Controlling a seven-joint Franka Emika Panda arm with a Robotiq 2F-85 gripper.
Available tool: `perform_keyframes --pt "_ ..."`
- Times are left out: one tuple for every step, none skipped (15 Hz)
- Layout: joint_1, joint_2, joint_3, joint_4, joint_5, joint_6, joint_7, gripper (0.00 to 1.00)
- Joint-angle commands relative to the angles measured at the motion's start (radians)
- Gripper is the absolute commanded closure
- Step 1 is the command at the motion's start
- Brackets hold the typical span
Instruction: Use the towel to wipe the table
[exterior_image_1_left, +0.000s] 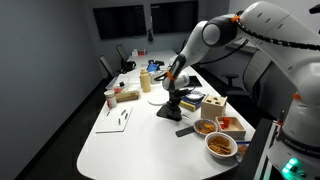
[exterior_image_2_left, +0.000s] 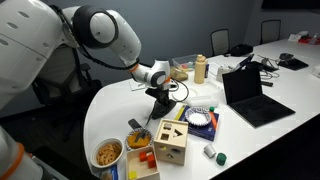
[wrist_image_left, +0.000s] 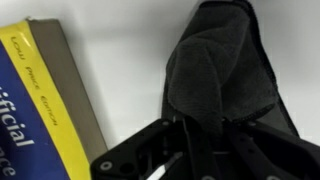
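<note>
The towel is next to the yellow and blue book and a plate is just beyond, so next my gripper pulls the towel back across the clear table (exterior_image_1_left: 182, 150) by the food bowl.
A dark grey towel (wrist_image_left: 220, 70) lies bunched on the white table (wrist_image_left: 120, 40). In the wrist view my gripper (wrist_image_left: 195, 135) sits right over its near end, with the cloth running in between the black fingers, which look closed on it. In both exterior views the gripper (exterior_image_1_left: 174, 98) (exterior_image_2_left: 158, 93) points straight down at the towel (exterior_image_1_left: 170, 111) (exterior_image_2_left: 163, 110), low over the middle of the table (exterior_image_1_left: 130, 140).
A yellow and blue book (wrist_image_left: 40, 100) lies close beside the towel. A wooden box (exterior_image_2_left: 172, 140), a food bowl (exterior_image_2_left: 108, 153), an open laptop (exterior_image_2_left: 250, 95) and a bottle (exterior_image_2_left: 200, 68) stand around. A cup (exterior_image_1_left: 110, 98) stands at the far edge.
</note>
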Motion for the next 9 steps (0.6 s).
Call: perform_keyframes --pt "-0.049 -0.010 0.010 -0.044 0.021 -0.011 0.019 0.98" --pt "-0.067 -0.014 0.022 -0.055 0.028 -0.030 0.003 0.98" --pt "-0.082 -0.017 0.037 -0.063 0.036 -0.051 -0.012 0.98" --pt "-0.099 -0.018 0.057 -0.069 0.041 -0.074 -0.037 0.98" --pt "-0.112 -0.018 0.079 -0.072 0.045 -0.092 -0.065 0.98" --pt "-0.122 -0.014 0.100 -0.067 0.046 -0.112 -0.095 0.98" --pt "-0.132 -0.013 0.122 -0.063 0.047 -0.131 -0.129 0.98" --pt "-0.139 -0.009 0.147 -0.052 0.045 -0.153 -0.172 0.98" --pt "-0.136 -0.003 0.161 -0.040 0.042 -0.171 -0.196 0.98"
